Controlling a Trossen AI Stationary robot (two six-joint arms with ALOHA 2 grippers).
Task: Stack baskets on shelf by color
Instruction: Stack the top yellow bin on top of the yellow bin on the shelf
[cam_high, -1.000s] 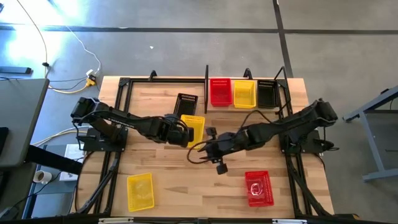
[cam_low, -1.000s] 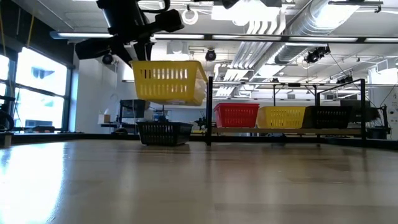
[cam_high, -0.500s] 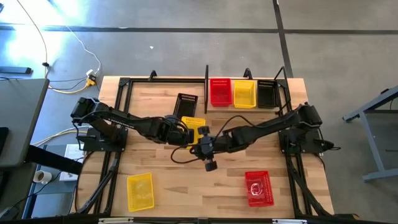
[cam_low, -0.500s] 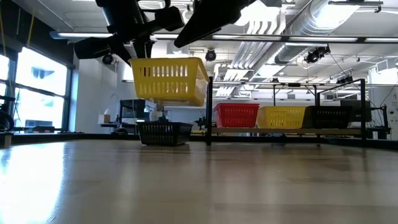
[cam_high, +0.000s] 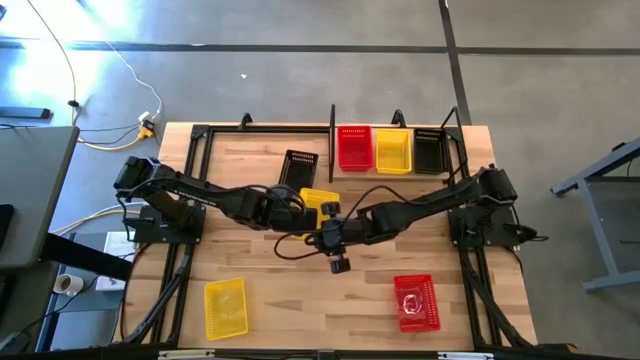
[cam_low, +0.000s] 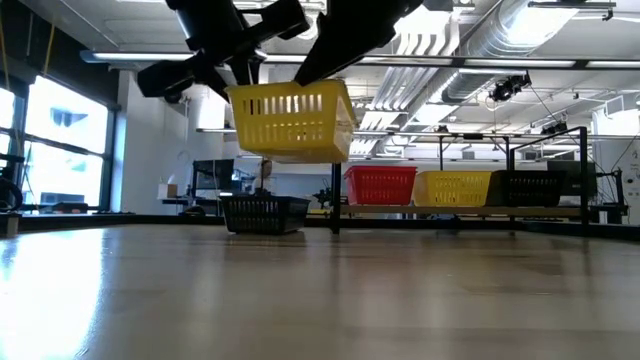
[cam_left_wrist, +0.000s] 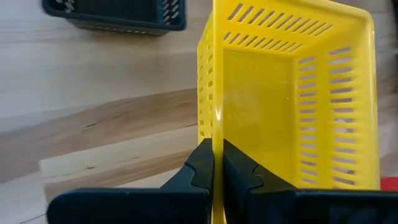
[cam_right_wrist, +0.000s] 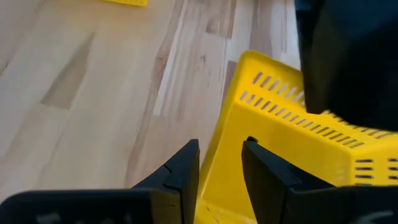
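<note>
The shelf's yellow basket (cam_high: 393, 152) is on the same side as my right gripper, so next my right gripper grabs the held basket by its near rim (cam_right_wrist: 210, 158) before my left gripper lets go.
A yellow basket (cam_high: 318, 200) hangs in the air over the table's middle, held by my left gripper (cam_left_wrist: 217, 167), which is shut on it. In the low view this basket (cam_low: 292, 122) floats high above the tabletop. My right gripper (cam_right_wrist: 221, 163) is open, its fingers on either side of the basket's lower corner (cam_right_wrist: 233, 134). The shelf (cam_low: 470, 211) at the far edge carries a red basket (cam_high: 354, 147), a yellow basket (cam_high: 392, 150) and a black basket (cam_high: 428, 150), standing side by side on their bottoms. My left gripper pinches one upright side wall of the yellow basket at its rim (cam_left_wrist: 216, 127), one finger inside the basket and one outside. The basket is lifted clear of the table and juts out level beyond the fingers. Whether my right gripper touches the basket, I cannot tell.
A black basket (cam_high: 298, 168) stands on the table left of the shelf. A yellow basket (cam_high: 226, 305) lies near the front left, and a red basket (cam_high: 415, 302) near the front right. A black upright post (cam_high: 332, 140) ends the shelf on its left.
My right arm has swung toward the table's left and brought its open gripper up to the held yellow basket. My left gripper has carried the basket a little toward the table's right and slightly up, staying shut on it.
</note>
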